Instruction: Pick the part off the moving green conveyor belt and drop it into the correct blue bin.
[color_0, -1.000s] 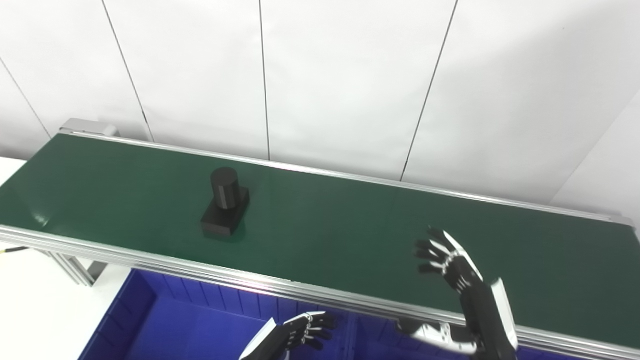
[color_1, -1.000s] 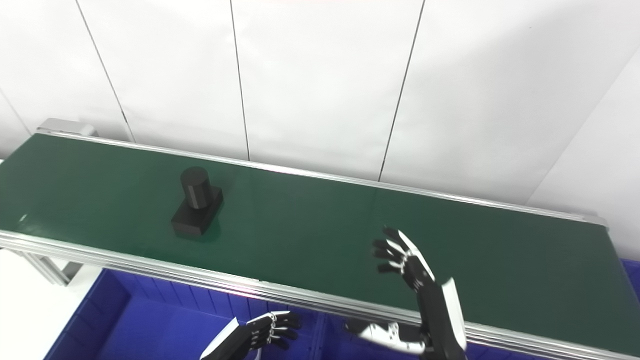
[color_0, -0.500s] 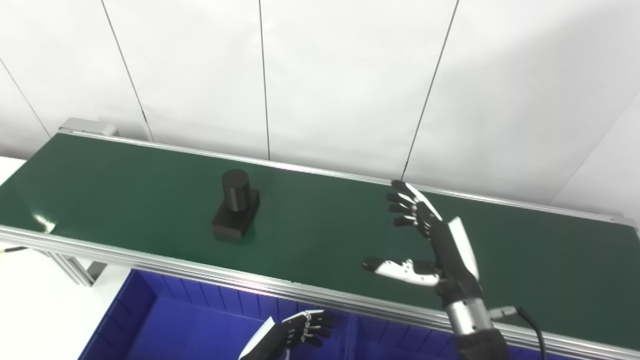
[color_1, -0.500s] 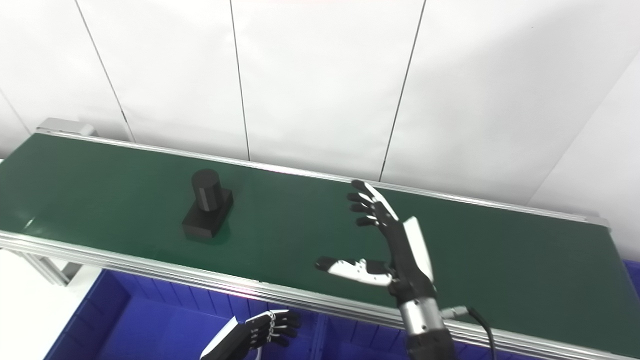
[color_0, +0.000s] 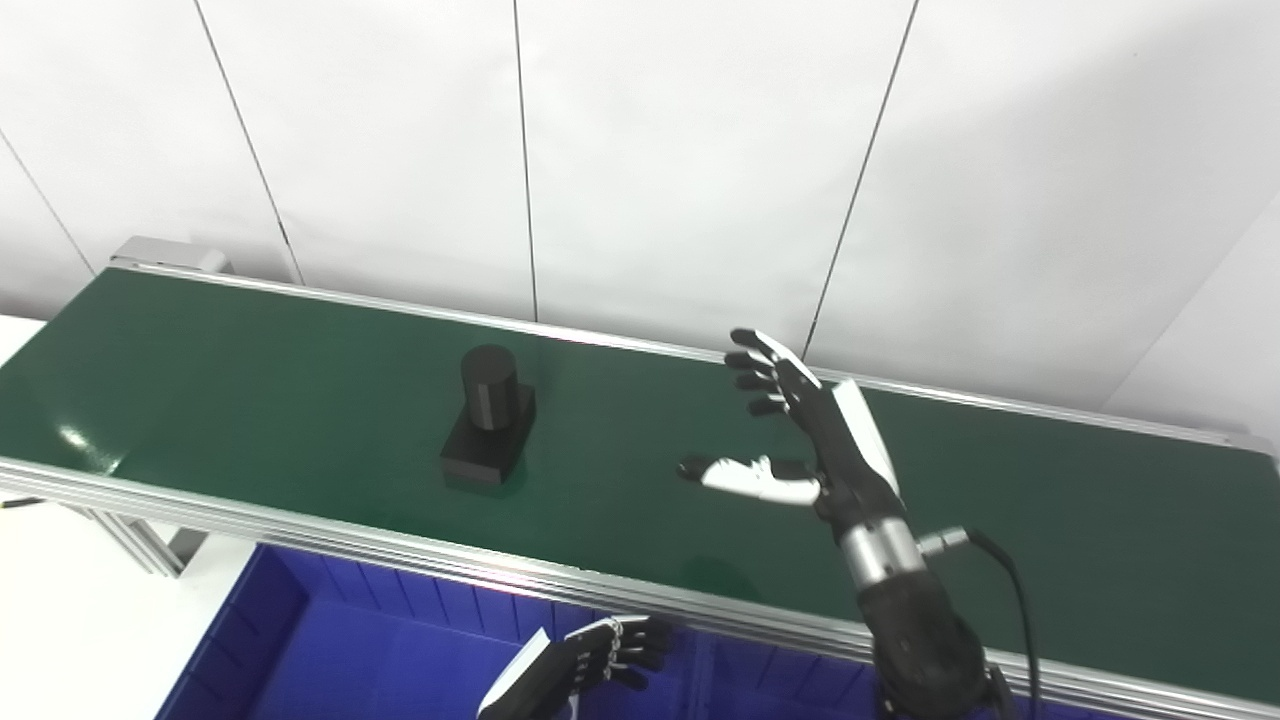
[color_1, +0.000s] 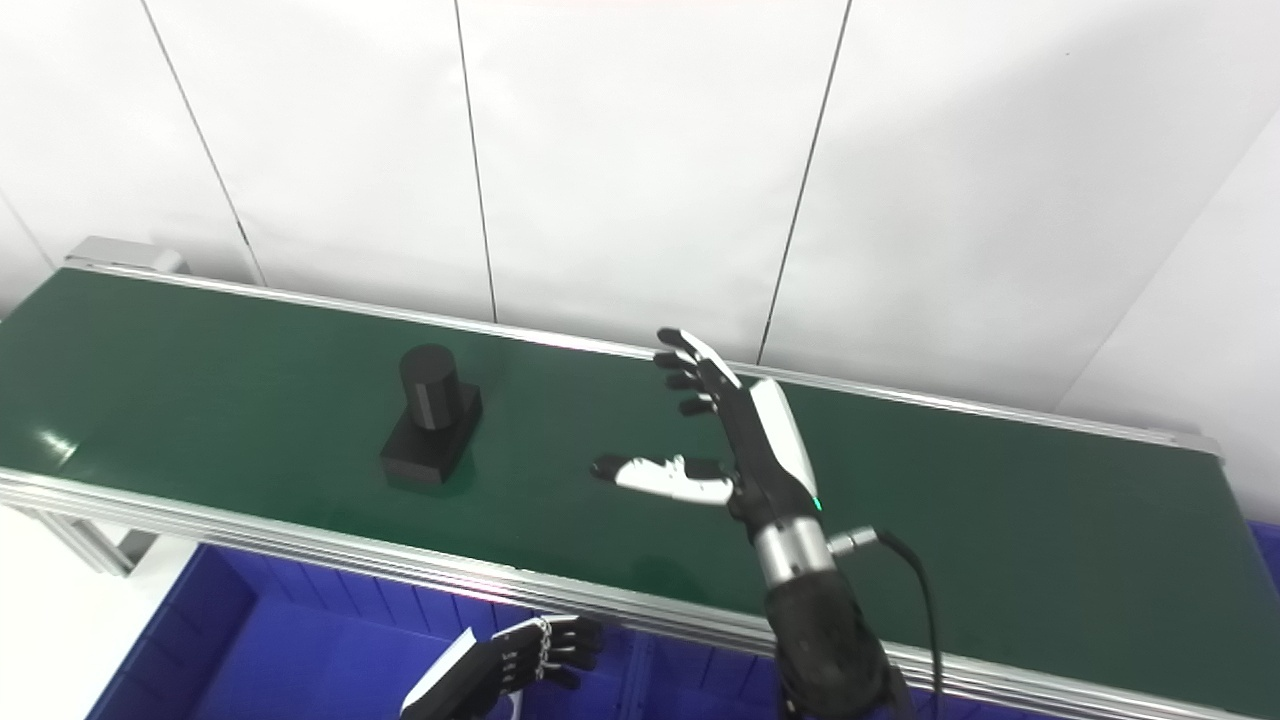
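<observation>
My gripper will bring the block along when I lift the cylinder, because the cylinder sits flush (color_0: 491, 421) on the flat block (color_0: 486, 450) in the same black.
A black part (color_0: 487, 420), a short cylinder standing on a flat block, rides upright on the green conveyor belt (color_0: 250, 380), left of centre. My right hand (color_0: 805, 430) hovers over the belt to the part's right, fingers spread and thumb out toward the part, holding nothing. A clear stretch of belt separates hand and part. My left hand (color_0: 605, 655) hangs low over the blue bin (color_0: 300, 640) in front of the belt, fingers open, with nothing in it that I can see.
The belt's aluminium front rail (color_0: 400, 545) runs between the belt and the bins. A divider (color_0: 700, 670) splits the blue bins below. White wall panels stand right behind the belt. A cable (color_0: 1010, 590) trails from my right wrist.
The part has drifted to the right along the belt. My right hand has moved from the near rail and reached farther over the belt and leftward, staying open. The left hand stayed put.
</observation>
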